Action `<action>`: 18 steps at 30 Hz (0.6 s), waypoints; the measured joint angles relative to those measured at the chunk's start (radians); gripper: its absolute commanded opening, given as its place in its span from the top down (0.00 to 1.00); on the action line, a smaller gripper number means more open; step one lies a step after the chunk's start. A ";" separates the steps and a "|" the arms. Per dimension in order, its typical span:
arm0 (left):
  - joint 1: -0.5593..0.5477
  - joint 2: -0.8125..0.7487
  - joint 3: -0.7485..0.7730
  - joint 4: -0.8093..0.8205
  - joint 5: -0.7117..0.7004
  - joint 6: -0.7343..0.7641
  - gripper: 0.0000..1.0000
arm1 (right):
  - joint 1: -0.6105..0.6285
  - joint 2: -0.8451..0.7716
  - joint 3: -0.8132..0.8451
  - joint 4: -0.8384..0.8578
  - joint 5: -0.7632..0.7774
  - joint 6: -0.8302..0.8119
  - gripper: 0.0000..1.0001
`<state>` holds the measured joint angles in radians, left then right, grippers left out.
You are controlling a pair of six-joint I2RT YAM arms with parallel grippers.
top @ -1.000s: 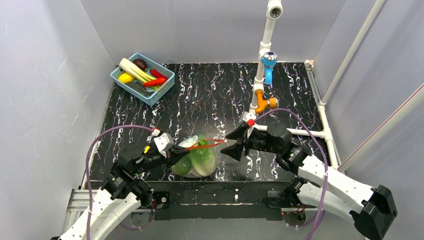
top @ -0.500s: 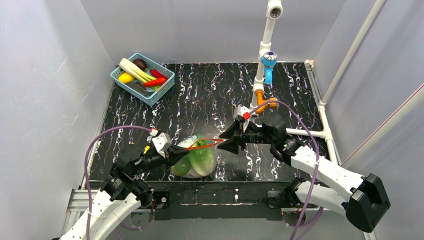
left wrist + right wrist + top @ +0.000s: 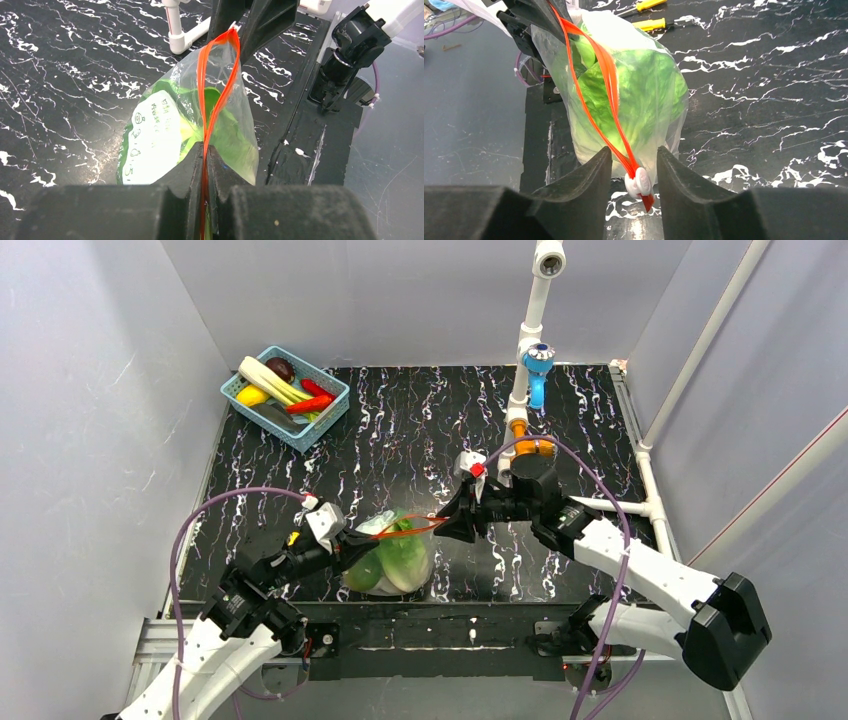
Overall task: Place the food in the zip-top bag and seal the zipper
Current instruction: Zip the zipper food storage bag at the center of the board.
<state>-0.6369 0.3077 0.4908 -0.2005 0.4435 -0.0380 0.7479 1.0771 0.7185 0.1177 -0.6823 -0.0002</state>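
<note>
The zipper is gaping while my left gripper holds the zipper's far end [image 3: 380, 535]. Next, my left gripper moves over and pinches both edges [image 3: 628, 162] close to the white slider.
The clear zip-top bag [image 3: 398, 562] hangs low over the near part of the table, held up by its mouth. Through the plastic I see green lettuce [image 3: 639, 95] and a rounded yellow-green fruit [image 3: 364, 574]. The red-orange zipper [image 3: 216, 95] gapes in the middle. My left gripper [image 3: 205, 150] is shut on the zipper's left end. At the right end, my right gripper [image 3: 634, 160] stands open, one jaw on each side of the white slider [image 3: 639, 182], with a small gap on both sides. From above, the right gripper [image 3: 447, 520] meets the bag's right corner.
A blue basket [image 3: 285, 395] at the back left holds a long white leek, a red chili and other toy foods. A white pipe frame [image 3: 530, 330] with an orange fitting [image 3: 530, 447] rises behind the right arm. Yellow-handled tools [image 3: 649, 23] lie near the bag.
My right gripper has moved left up to the bag's right end, and its jaws have narrowed around the slider. The left gripper and bag have stayed put.
</note>
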 measured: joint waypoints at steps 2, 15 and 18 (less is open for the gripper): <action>0.000 0.002 0.008 -0.016 -0.005 0.000 1.00 | 0.002 0.011 0.008 -0.013 -0.001 -0.009 0.62; 0.000 0.124 0.190 -0.156 -0.003 0.010 0.53 | 0.019 0.024 0.137 -0.169 -0.008 -0.038 0.99; 0.000 0.206 0.284 -0.177 0.026 0.028 0.40 | 0.019 0.023 0.151 -0.182 -0.018 -0.037 0.99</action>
<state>-0.6369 0.5133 0.7746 -0.3779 0.4694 -0.0101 0.7670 1.1004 0.8700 -0.0643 -0.7002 -0.0372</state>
